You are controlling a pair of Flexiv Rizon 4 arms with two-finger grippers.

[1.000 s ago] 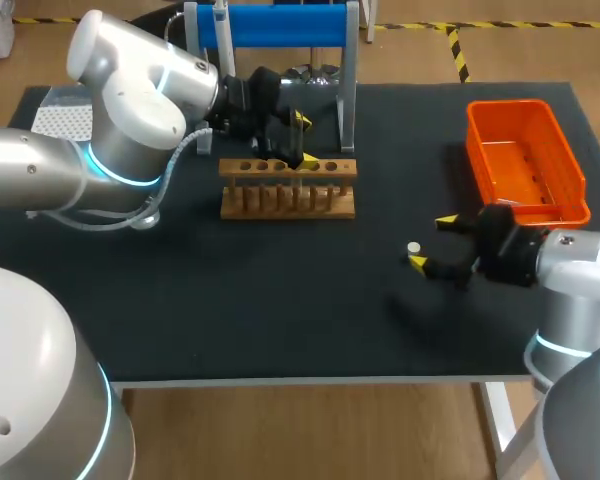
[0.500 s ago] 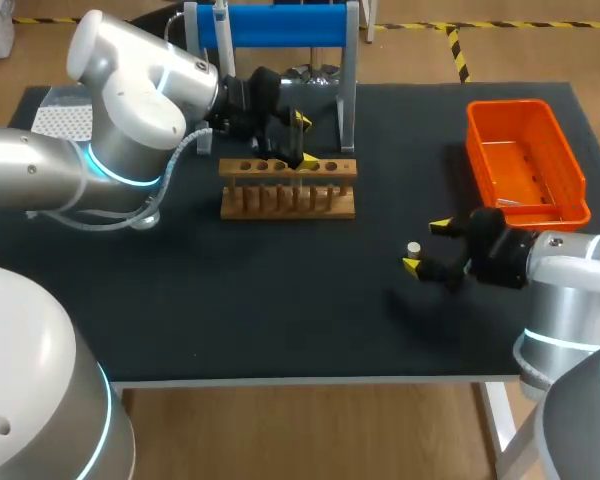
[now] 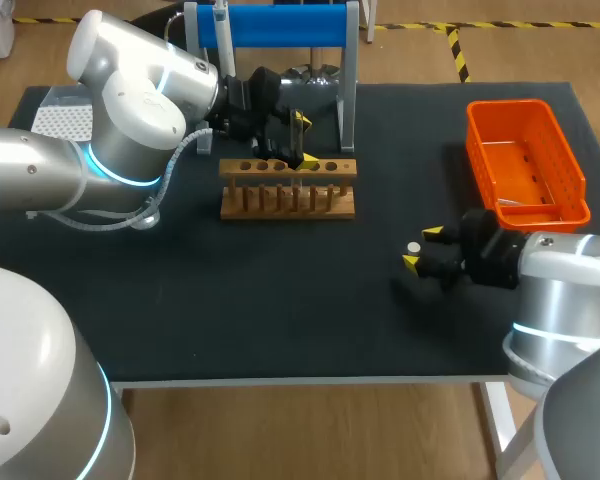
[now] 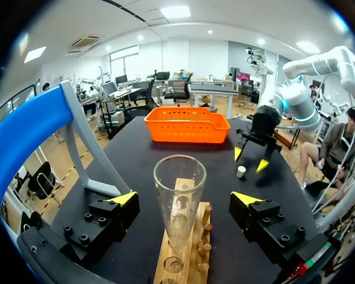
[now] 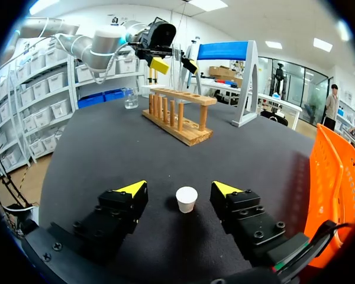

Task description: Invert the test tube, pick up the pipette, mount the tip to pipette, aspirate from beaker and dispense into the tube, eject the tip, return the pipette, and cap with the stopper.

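Note:
The white stopper (image 3: 413, 248) narrows (image 5: 186, 206) toward its bottom end, so it will get stuck partway when I push it in. The stopper's top will stay above the test tube.
A clear glass test tube (image 4: 178, 195) stands upright, mouth up, in a wooden rack (image 3: 288, 190). My left gripper (image 4: 184, 198) is open around the tube, one finger on each side with a gap to the glass; it hangs over the rack (image 3: 302, 140). A small white stopper (image 5: 186, 199) stands on the black mat (image 3: 413, 247). My right gripper (image 5: 178, 189) straddles it low over the table (image 3: 422, 248), with space left on both sides, so it is open.
An orange basket (image 3: 525, 160) sits at the right rear. A blue-topped stand (image 3: 270, 25) rises behind the rack. A glass beaker (image 5: 131, 99) stands beyond the rack's far end. A white perforated box (image 3: 65, 115) lies at the far left.
My right gripper has slid left so the stopper now lies between its fingers, and those fingers have narrowed. The left arm and the tube have not moved.

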